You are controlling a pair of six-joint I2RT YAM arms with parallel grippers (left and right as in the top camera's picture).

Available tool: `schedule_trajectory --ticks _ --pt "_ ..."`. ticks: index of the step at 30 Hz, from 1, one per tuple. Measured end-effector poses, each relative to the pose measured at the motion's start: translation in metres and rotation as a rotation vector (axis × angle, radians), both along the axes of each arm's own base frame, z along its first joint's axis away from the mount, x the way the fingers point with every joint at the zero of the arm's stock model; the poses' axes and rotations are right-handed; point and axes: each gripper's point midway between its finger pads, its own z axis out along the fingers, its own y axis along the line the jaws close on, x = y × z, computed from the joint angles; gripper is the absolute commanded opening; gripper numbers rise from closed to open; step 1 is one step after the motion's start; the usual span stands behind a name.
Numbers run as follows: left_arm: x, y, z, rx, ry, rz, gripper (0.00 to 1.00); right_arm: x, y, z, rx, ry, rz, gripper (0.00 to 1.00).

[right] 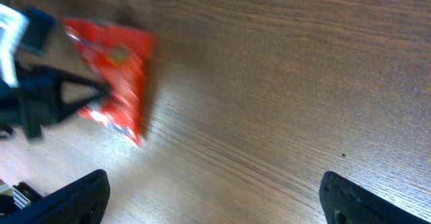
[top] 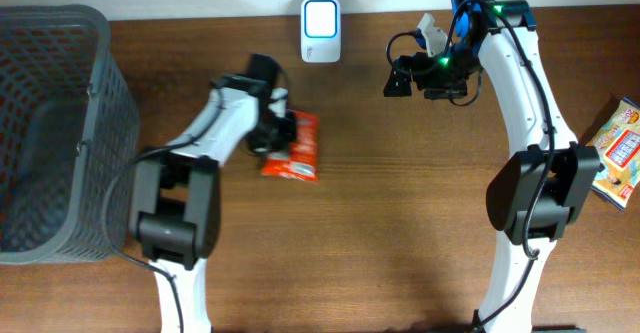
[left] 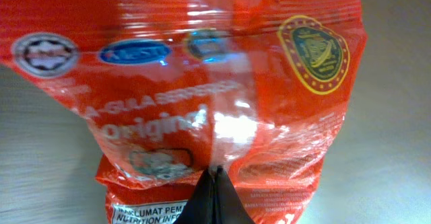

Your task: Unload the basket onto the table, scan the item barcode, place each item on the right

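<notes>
My left gripper is holding the red packet, and the red packet's back (top: 298, 155), with the nutrition information, is facing up. Next, my left gripper puts the packet down nearer the middle (top: 378, 145) so my right gripper can turn it over.
The item, a red snack packet (top: 298, 149), is held by my left gripper over the wooden table, left of centre. My left gripper (top: 275, 131) is at its middle. In the left wrist view the packet (left: 222, 83) fills the frame, and the left gripper (left: 217, 173) is shut with its black tips pinching a crease of the film. A nutrition label shows at the bottom; I see no barcode. The white scanner (top: 320, 28) stands at the back centre. My right gripper (top: 400, 78) hovers to the scanner's right, open (right: 215, 190) and empty over bare wood, with the packet (right: 111, 69) far off.
A grey mesh basket (top: 110, 73) takes up the left side of the table. A yellow and white packet (top: 620, 153) lies at the right edge, beside the right arm's elbow.
</notes>
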Motion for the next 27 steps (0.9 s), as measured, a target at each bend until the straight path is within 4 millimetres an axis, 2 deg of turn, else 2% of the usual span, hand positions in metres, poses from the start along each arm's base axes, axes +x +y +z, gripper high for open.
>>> schedule_trajectory --ticks 2,3,4,5,6,7,8,9,11,14,18,20,21,24,26,27 --pt "-0.02 -0.03 0.001 -0.039 0.045 -0.077 0.09 -0.003 0.0 -0.001 -0.002 0.015 -0.001 0.99" --pt "-0.032 -0.044 0.002 -0.051 0.074 -0.118 0.21 -0.006 0.0 -0.001 -0.002 0.028 0.0 0.99" --pt "-0.041 -0.053 0.005 -0.053 0.104 -0.144 0.61 -0.008 -0.001 -0.001 -0.003 0.037 0.0 0.99" --pt "-0.043 -0.052 0.012 -0.039 0.128 -0.148 0.99 -0.012 -0.001 -0.002 -0.004 0.053 -0.001 0.99" --pt "-0.038 -0.047 0.021 -0.022 0.126 -0.143 0.99 -0.015 -0.001 -0.002 -0.004 0.066 -0.002 0.99" --pt "-0.018 -0.035 0.041 0.012 0.08 -0.116 0.99 -0.018 -0.001 -0.002 -0.005 0.08 -0.003 0.99" --pt "-0.005 -0.025 0.053 0.034 0.042 -0.094 0.99 -0.019 -0.001 -0.002 -0.005 0.088 -0.004 0.99" --pt "0.015 -0.006 0.068 0.078 -0.015 -0.054 0.99 -0.023 -0.001 -0.003 -0.006 0.108 -0.008 0.99" --pt "0.034 0.022 0.078 0.132 -0.065 0.003 0.99 -0.032 -0.001 -0.006 -0.003 0.157 -0.022 0.99" --pt "0.041 0.067 0.076 0.205 -0.052 0.084 0.99 -0.057 0.008 -0.03 0.031 0.29 -0.032 0.99" --pt "0.043 0.078 0.076 0.231 -0.056 0.1 0.99 -0.077 0.035 -0.068 0.087 0.368 -0.004 0.99" --pt "0.044 0.079 0.076 0.237 -0.058 0.1 0.99 -0.082 0.058 -0.082 0.15 0.363 0.021 0.99" --pt "0.043 0.078 0.076 0.237 -0.057 0.099 0.99 -0.084 0.068 -0.089 0.169 0.367 0.023 0.92" --pt "0.044 0.078 0.076 0.241 -0.058 0.099 0.99 -0.082 0.088 -0.105 0.195 0.374 -0.032 0.8" --pt "0.043 0.079 0.076 0.241 -0.058 0.099 0.99 -0.08 0.096 -0.118 0.201 0.379 -0.084 0.79" --pt "0.044 0.078 0.076 0.241 -0.059 0.099 0.99 -0.078 0.101 -0.123 0.211 0.375 -0.111 0.71"
